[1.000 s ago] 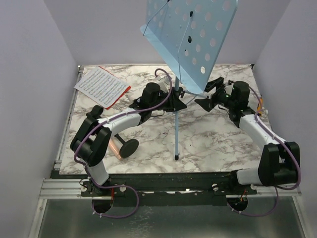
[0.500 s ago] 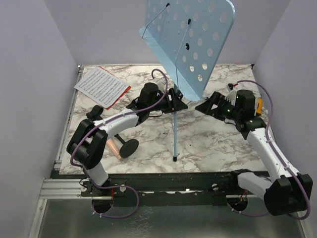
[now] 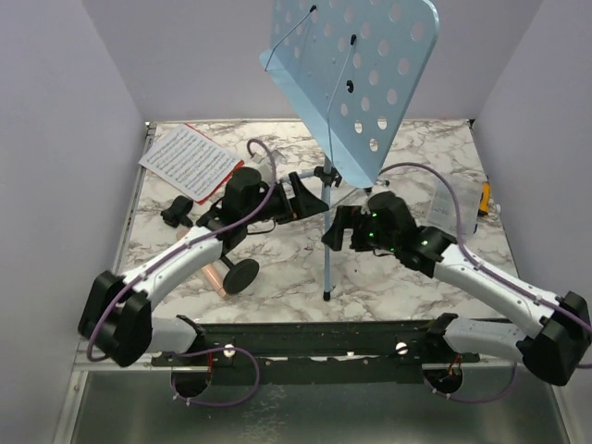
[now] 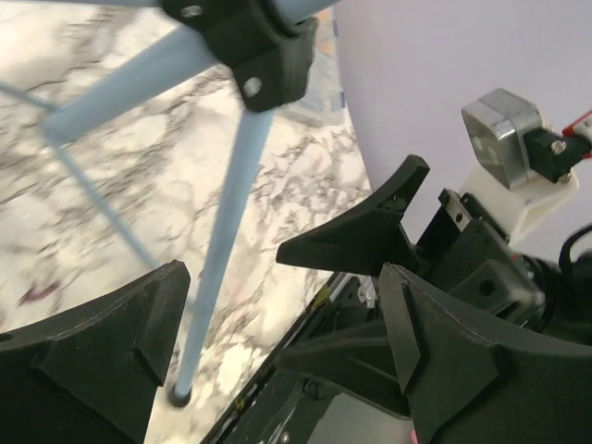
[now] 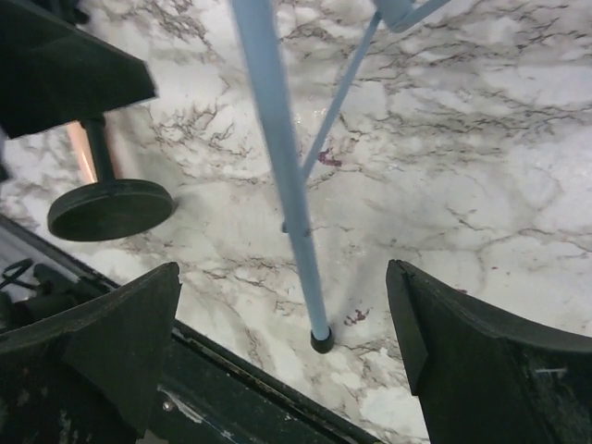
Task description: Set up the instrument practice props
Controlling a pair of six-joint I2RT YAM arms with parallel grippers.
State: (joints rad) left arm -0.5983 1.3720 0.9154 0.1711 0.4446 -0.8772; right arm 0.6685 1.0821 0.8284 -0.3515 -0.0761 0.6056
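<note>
My right gripper should swing the stand's front leg (image 3: 326, 266) to square the music stand's panel (image 3: 370, 88), now crooked to the table's near edge, before taking the sheet music.
The light blue music stand (image 3: 351, 83) stands upright on its tripod legs, the front leg (image 3: 326, 264) reaching toward the near edge. My left gripper (image 3: 308, 196) is open just left of the pole, touching nothing. In the left wrist view the leg (image 4: 225, 259) and its black hub (image 4: 254, 51) lie ahead of the left gripper (image 4: 277, 356). My right gripper (image 3: 337, 229) is open beside the front leg. In the right wrist view, the leg (image 5: 277, 166) runs between the wide jaws of the right gripper (image 5: 289, 356), untouched. White sheet music (image 3: 188, 159) lies on a red sheet (image 3: 228, 179) at the back left. The microphone (image 3: 216, 275) lies on its side with its round base (image 3: 240, 275).
A small black piece (image 3: 175, 211) lies left of the left arm. A small clear box (image 3: 460, 199) with an orange bit sits at the right edge. The microphone base (image 5: 111, 209) is close to the stand's front foot (image 5: 321, 340), near the table's front rail.
My left gripper has opened, let go of the stand's pole and drawn back left. The right arm has swung left and forward to the stand's front leg. The stand stays upright.
</note>
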